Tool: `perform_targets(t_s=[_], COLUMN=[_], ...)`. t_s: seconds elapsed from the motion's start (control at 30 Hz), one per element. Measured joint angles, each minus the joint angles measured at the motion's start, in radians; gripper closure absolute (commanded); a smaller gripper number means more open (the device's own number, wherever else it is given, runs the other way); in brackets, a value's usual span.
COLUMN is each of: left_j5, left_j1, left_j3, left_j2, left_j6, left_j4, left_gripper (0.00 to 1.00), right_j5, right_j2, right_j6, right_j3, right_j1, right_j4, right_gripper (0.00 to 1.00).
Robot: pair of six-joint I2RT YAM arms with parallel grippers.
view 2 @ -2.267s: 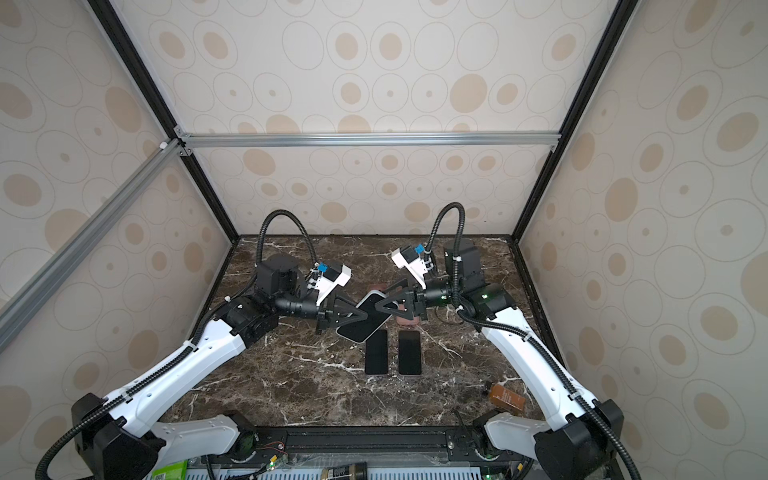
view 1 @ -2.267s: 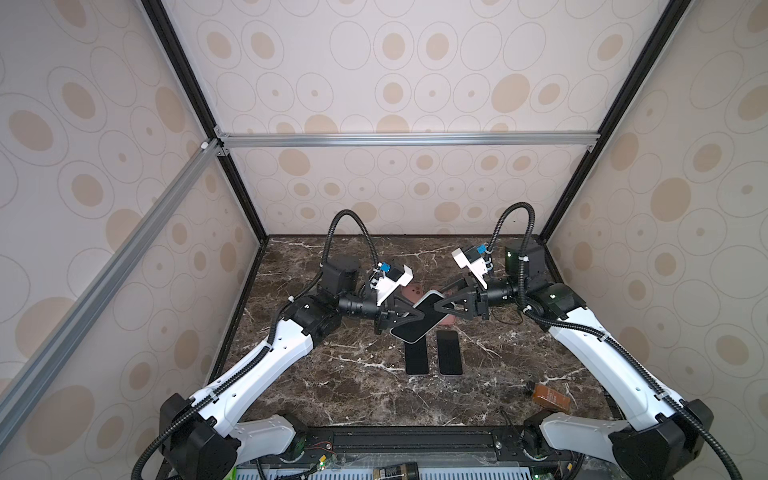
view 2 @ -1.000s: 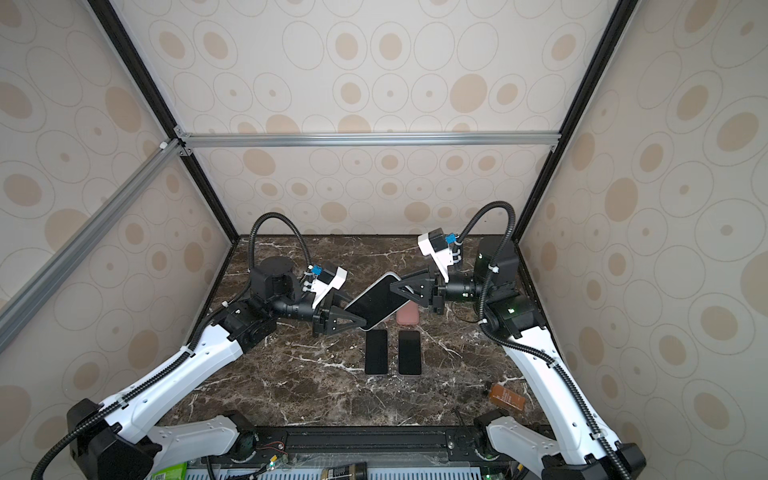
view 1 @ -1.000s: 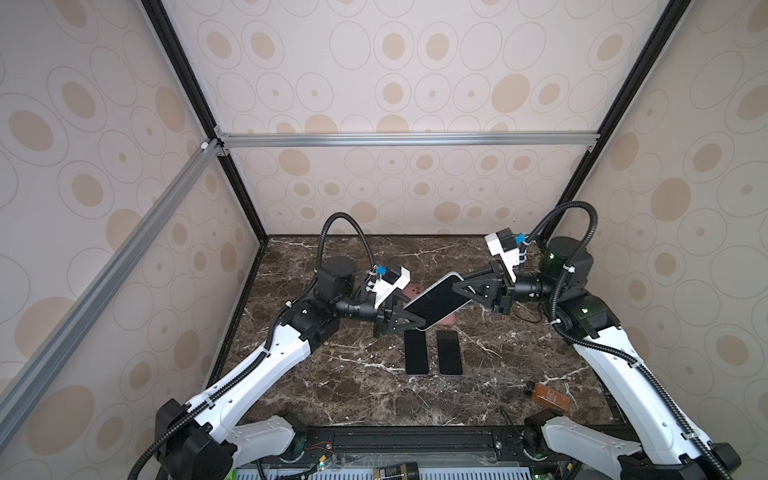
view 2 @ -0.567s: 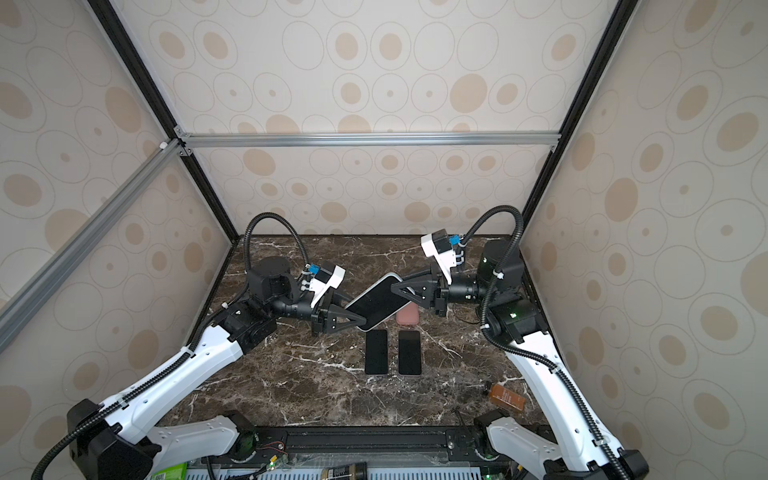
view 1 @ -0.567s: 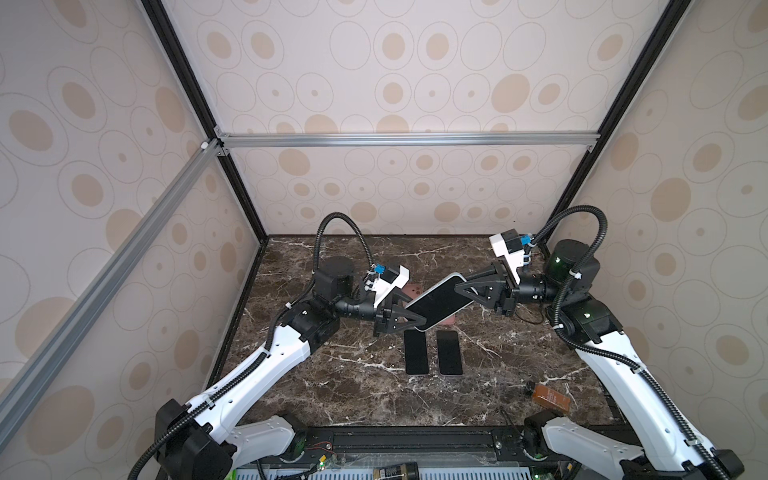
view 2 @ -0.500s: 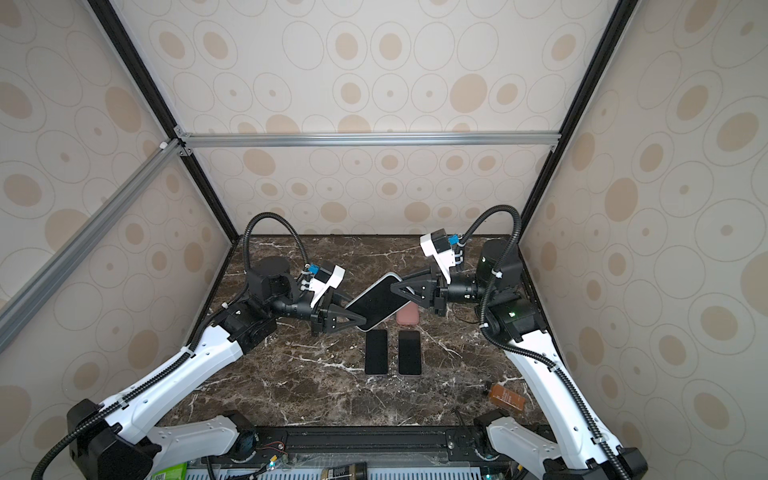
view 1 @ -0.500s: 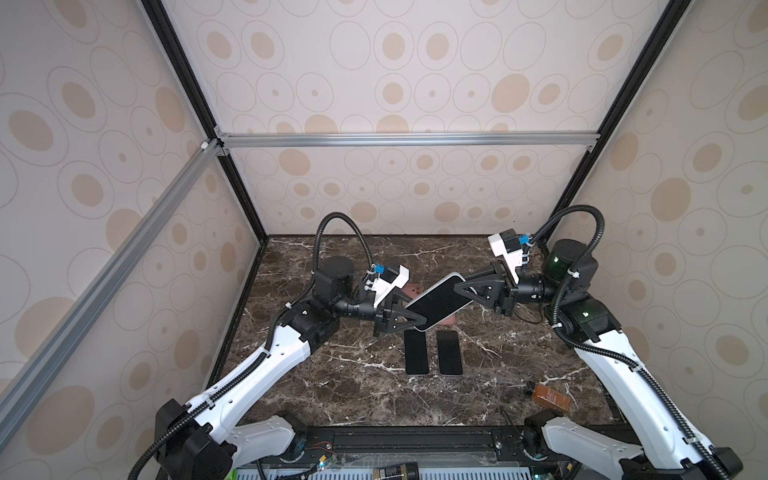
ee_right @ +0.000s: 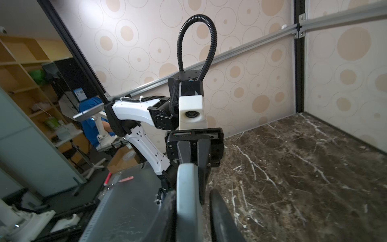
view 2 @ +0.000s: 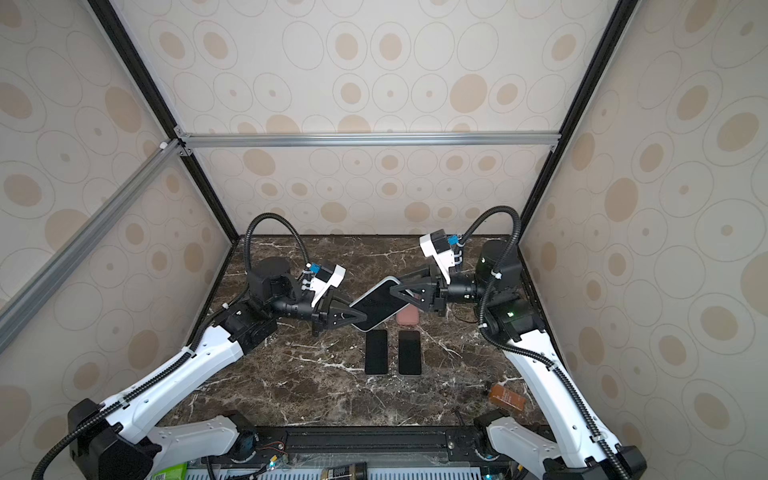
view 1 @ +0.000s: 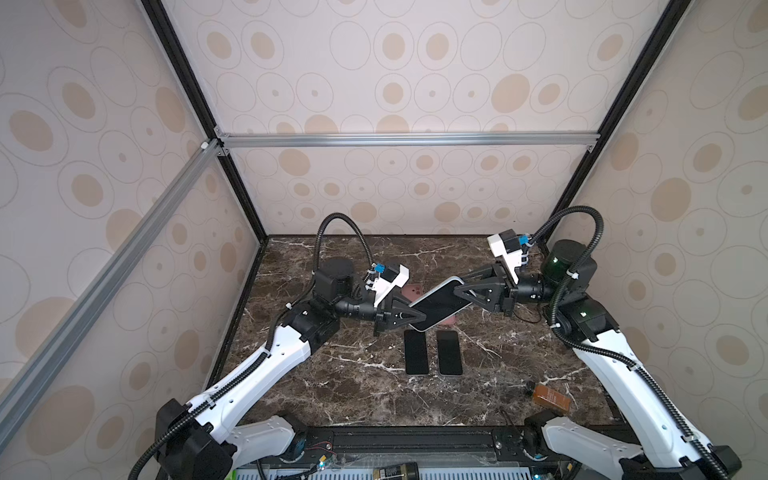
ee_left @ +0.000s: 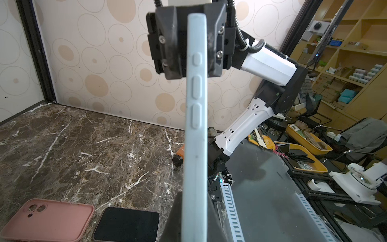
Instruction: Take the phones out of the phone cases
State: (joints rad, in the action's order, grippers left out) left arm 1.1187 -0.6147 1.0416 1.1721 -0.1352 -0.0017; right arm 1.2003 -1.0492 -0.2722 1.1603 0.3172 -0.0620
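Observation:
The phone and case together at their upper end [view 1: 452, 298] are between the fingers of my right gripper, so my right gripper should open wider, roll and go to the case's upper corner [view 1: 457, 278].
A phone [view 1: 441, 304] [view 2: 380, 304] with a dark screen sits in a pale blue phone case [ee_left: 195, 125] [ee_right: 186, 199] and hangs tilted above the table's middle. My left gripper [view 1: 419, 319] [view 2: 360, 319] [ee_left: 193, 211] is shut on its lower end, with a finger pressed on each face. My right gripper [view 1: 462, 291] [view 2: 395, 293] [ee_right: 193, 201] straddles the upper end and stands open. One of its fingers lies against the case, and the other finger [ee_right: 219, 207] stands off with a gap.
Two bare black phones [view 1: 416, 352] [view 1: 450, 352] lie side by side on the marble table below the held one. Two empty pink cases [view 2: 407, 318] [ee_left: 48, 222] lie just behind them. A small amber bottle [view 1: 550, 397] lies at the front right.
The left gripper's jaws have closed on the lower end of the cased phone. The right gripper's jaws have parted from the upper end. The phone has stayed where it was.

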Motion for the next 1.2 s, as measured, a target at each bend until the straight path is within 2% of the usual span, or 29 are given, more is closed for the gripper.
perform_targets(t_s=[0.1, 0.37, 0.93, 1.2], left_j5=[-0.003, -0.007, -0.1, -0.159], left_j1=[0.0, 0.0, 0.0, -0.003], left_j3=[0.0, 0.0, 0.01, 0.01], left_j2=[0.0, 0.0, 0.0, -0.01], left_j6=[0.023, 0.05, 0.1, 0.1], left_j4=[-0.025, -0.043, -0.09, -0.091], left_gripper=[1.0, 1.0, 1.0, 1.0], right_j5=[0.0, -0.001, -0.049, -0.093], right_j2=[-0.004, -0.039, -0.095, -0.095], right_j6=[-0.004, -0.039, -0.125, -0.194], right_j3=[0.011, 0.042, 0.076, 0.068], right_j1=[0.0, 0.006, 0.053, 0.055], right_j4=[-0.012, -0.03, -0.081, -0.046], right_gripper=[0.52, 0.52, 0.7, 0.71])
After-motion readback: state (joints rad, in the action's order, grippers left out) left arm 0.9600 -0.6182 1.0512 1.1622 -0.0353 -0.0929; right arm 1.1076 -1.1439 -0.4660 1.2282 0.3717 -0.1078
